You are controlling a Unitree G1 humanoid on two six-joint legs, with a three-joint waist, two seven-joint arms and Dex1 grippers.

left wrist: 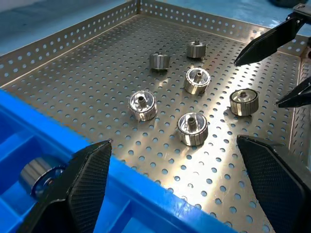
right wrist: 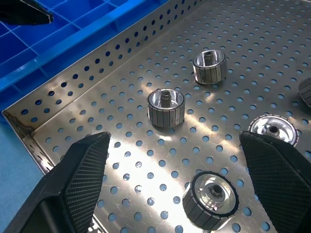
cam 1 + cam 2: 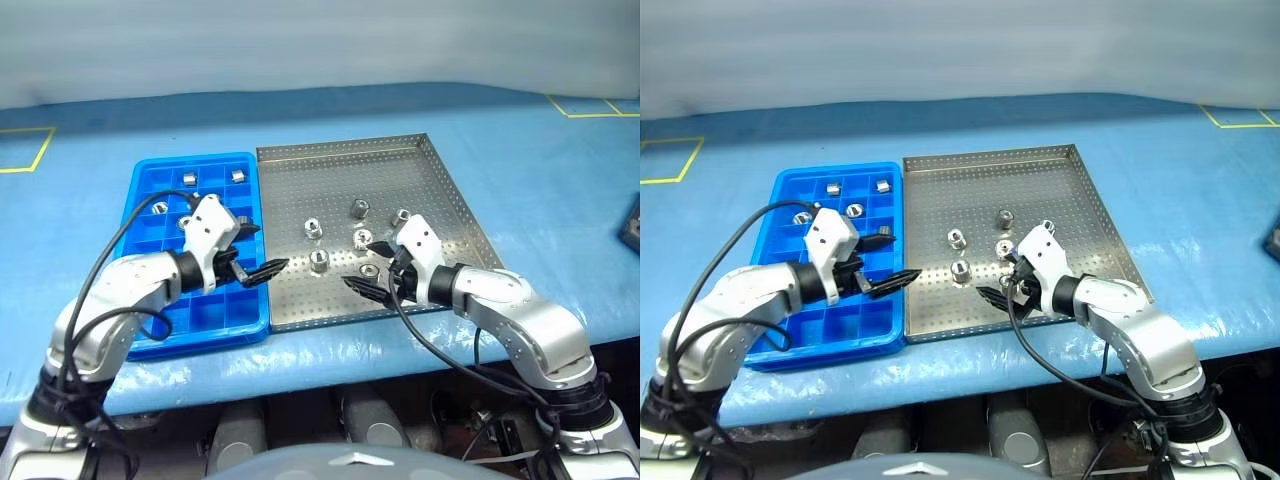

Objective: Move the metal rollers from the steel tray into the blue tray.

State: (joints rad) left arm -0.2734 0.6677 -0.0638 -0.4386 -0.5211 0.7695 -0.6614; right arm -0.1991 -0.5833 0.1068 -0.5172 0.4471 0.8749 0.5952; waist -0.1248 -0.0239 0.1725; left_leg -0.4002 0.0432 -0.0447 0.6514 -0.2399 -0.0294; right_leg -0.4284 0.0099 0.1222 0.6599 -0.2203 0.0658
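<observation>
The roller [image 3: 319, 260] between my grippers stands upright and clear of its neighbours, so my left gripper should keep going toward it with open fingers and close around its side [image 1: 193, 138].
Several metal rollers lie on the steel tray [image 3: 340, 175], among them one [image 3: 313, 228] near the middle and one [image 3: 320, 262] closer to the front. More rollers [image 3: 188, 178] sit in far compartments of the blue tray [image 3: 220, 315], which adjoins the steel tray on its left. My left gripper [image 3: 264, 250] hangs open and empty above the seam between the two trays. Over the steel tray's near part, my right gripper [image 3: 363, 266] is open and empty, and a roller [image 2: 210, 199] lies below and between its fingers [image 2: 73, 179].
Both trays rest on a table under a blue cover [image 3: 520, 160] with yellow tape marks [image 3: 30, 160] at the far corners. A dark object [image 3: 632, 225] sits at the right edge. The table's front edge runs just below the trays.
</observation>
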